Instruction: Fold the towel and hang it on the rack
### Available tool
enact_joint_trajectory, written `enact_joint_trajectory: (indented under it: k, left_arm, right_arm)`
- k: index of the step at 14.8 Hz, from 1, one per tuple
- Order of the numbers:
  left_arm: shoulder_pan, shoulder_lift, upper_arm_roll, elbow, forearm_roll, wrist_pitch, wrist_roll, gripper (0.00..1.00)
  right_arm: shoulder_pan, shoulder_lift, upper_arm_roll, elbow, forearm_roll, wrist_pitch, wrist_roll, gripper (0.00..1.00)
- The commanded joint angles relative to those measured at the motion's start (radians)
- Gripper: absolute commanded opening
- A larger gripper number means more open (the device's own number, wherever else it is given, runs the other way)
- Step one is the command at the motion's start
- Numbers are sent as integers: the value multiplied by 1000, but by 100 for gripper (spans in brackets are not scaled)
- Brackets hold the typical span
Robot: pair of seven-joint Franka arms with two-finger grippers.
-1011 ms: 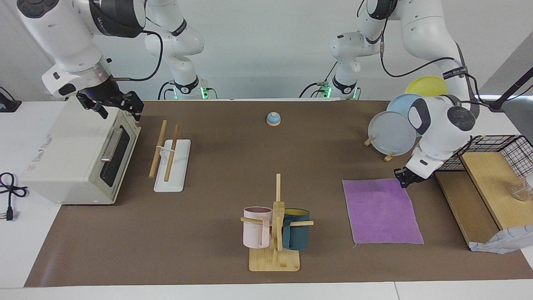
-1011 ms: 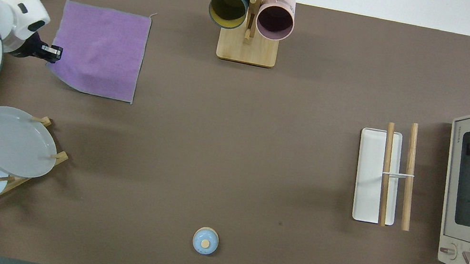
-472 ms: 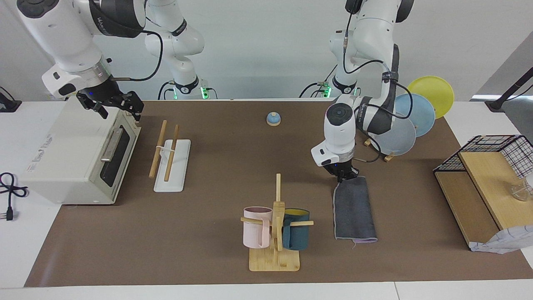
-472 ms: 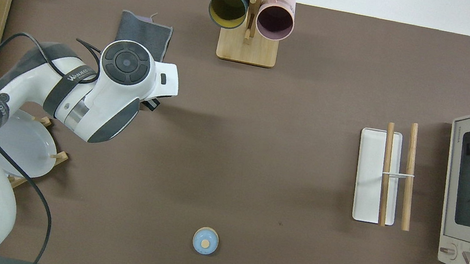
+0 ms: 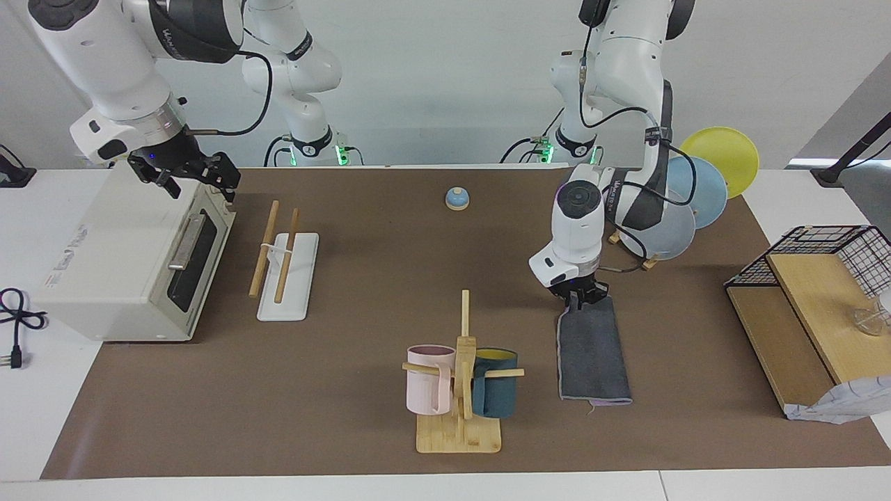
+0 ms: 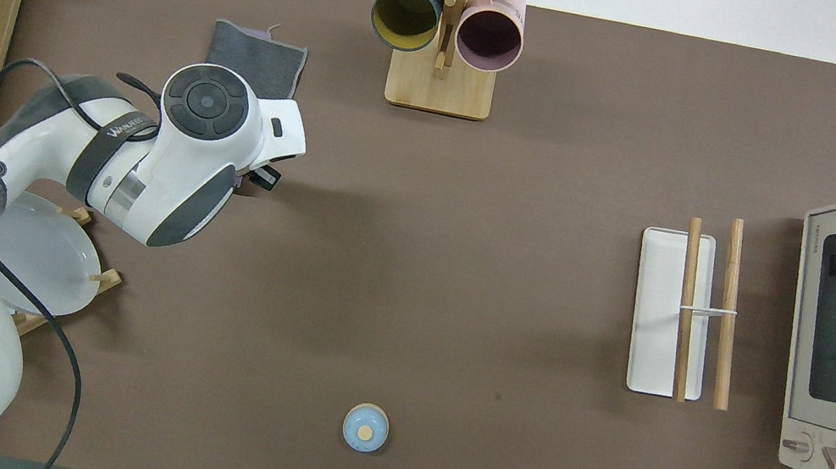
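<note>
The towel (image 6: 255, 63) is lying flat and just a purple edge (image 6: 260, 33) sticks out, so its folded layers should droop together when I pick it up and carry it.
The towel (image 5: 593, 351) lies folded into a narrow strip on the mat, dark grey face up, with a purple edge showing at its end farthest from the robots. It also shows in the overhead view (image 6: 255, 60), partly covered by the left arm. My left gripper (image 5: 583, 296) is open, low over the towel's end nearest the robots. The rack (image 5: 299, 278), a white base with two wooden rods, stands toward the right arm's end of the table, also seen in the overhead view (image 6: 658, 311). My right gripper (image 5: 186, 175) waits open over the toaster oven.
A toaster oven (image 5: 125, 257) stands beside the rack. A bamboo mug stand (image 5: 459, 390) stands beside the towel. A plate stand (image 5: 668, 223), a blue bell (image 5: 457, 199), a wooden shelf with a wire basket (image 5: 800, 306) and a white patterned cloth (image 5: 842, 407) are also on the table.
The left gripper carried one edge of the flat purple towel across, folding it grey side up. Since half a second ago it has shifted slightly and its fingers have spread. The right arm has not moved.
</note>
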Motion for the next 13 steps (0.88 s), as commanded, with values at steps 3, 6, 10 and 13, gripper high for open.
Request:
enact_joint_trajectory:
  k: [3,6,10,13]
  left_arm:
    - [95,-57,-1,26,-152,-29,80,100]
    - [194,-50,1,35,-306,2,209,100]
    - [259,-10,1,20,-438,94,307,100]
    - [265,30,-1,20,-493,121,361,95]
  right_arm:
    - [-8,-22,2,-25,21,6,-14,100]
    - [-8,-22,2,-25,21,6,-14,100]
    - [-8,-22,2,-25,23,6,-14,100]
    - [-8,-22,2,-25,23,6,-14,100]
